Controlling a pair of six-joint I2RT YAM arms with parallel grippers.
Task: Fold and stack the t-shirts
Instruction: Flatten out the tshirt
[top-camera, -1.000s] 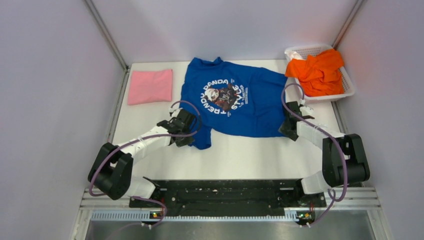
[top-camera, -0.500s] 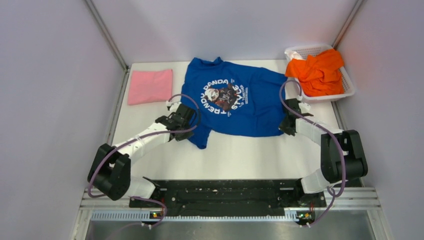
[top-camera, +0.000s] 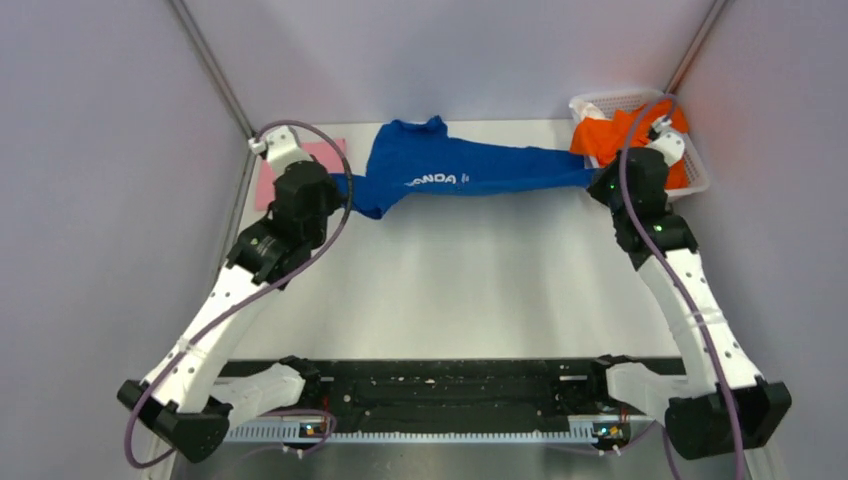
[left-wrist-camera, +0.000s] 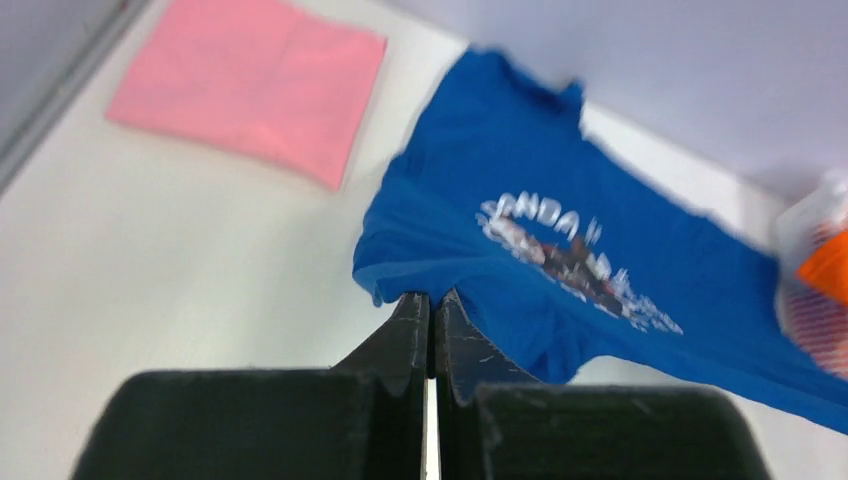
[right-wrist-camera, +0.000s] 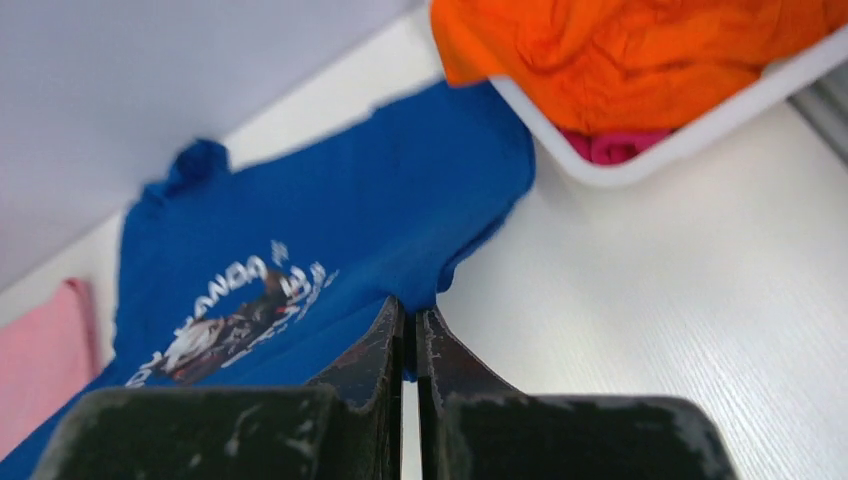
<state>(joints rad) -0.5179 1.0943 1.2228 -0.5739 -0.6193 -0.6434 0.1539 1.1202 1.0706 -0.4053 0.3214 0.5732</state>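
Note:
The panda t-shirt's far edge (top-camera: 433, 127) is very close to the back wall, so my left gripper and my right gripper should spread the t-shirt over the clear near tabletop (top-camera: 465, 280).
The royal-blue panda t-shirt (top-camera: 450, 165) hangs stretched between both grippers above the far part of the table, its far sleeve still resting near the back edge. My left gripper (top-camera: 345, 190) is shut on its near sleeve, seen in the left wrist view (left-wrist-camera: 432, 298) with the blue shirt (left-wrist-camera: 520, 230) beyond. My right gripper (top-camera: 592, 180) is shut on a hem corner, also in the right wrist view (right-wrist-camera: 410, 308) under the blue cloth (right-wrist-camera: 330, 230). The folded pink t-shirt (top-camera: 262, 180) lies back left, partly behind my left arm. The orange t-shirt (top-camera: 625, 135) is crumpled in the basket.
The white mesh basket (top-camera: 695, 180) stands at the back right corner; a bit of magenta cloth (right-wrist-camera: 610, 148) shows inside it under the orange tee. Grey walls close the table at back and sides. The black arm base rail (top-camera: 440, 385) runs along the near edge.
Both arms have risen and swung toward the back, lifting the blue shirt's near side off the table. The shirt went from lying flat to a stretched, raised band.

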